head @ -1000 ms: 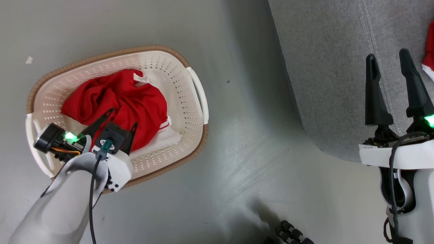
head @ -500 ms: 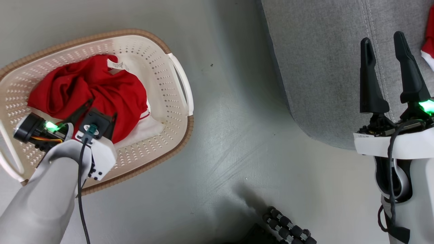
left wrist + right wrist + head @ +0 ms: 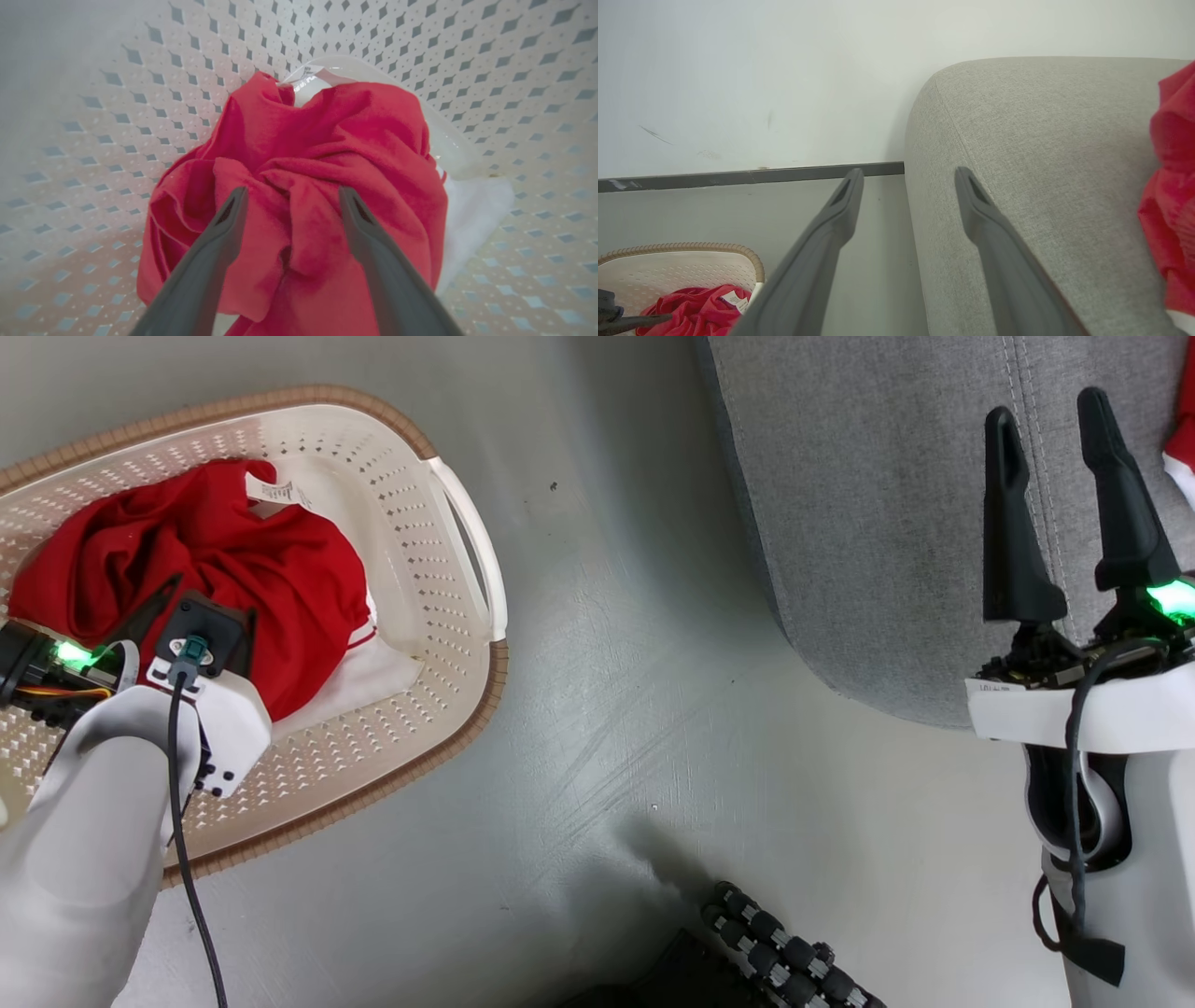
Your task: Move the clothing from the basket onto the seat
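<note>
The white piece (image 3: 375, 679) beside the red clothing has a red stripe (image 3: 363, 638) along its edge, so the white piece will come along when I pick up the red clothing.
The cream basket (image 3: 485, 672) stands on the floor at the left, with the red clothing (image 3: 233, 569) bunched inside over a white piece (image 3: 476, 205). My left gripper (image 3: 216, 595) is down in the basket, open. Its two fingers straddle a fold of the clothing (image 3: 327, 135) in the left wrist view, where the left gripper (image 3: 293, 190) holds nothing. The grey seat (image 3: 887, 523) fills the upper right. My right gripper (image 3: 1046, 406) hovers open and empty over the seat's corner. One red garment (image 3: 1171, 186) lies on the seat (image 3: 1041, 140) to the right of the right gripper (image 3: 909, 171).
Grey floor separates basket and seat. A pale wall with a dark baseboard (image 3: 738, 176) runs behind them. A black ribbed part (image 3: 784, 952) sits at the head view's bottom edge. The basket (image 3: 691, 266) shows low and left in the right wrist view.
The head camera has moved, so basket and seat slid left and up in its picture. Both grippers stay open; the left one remains over the clothing.
</note>
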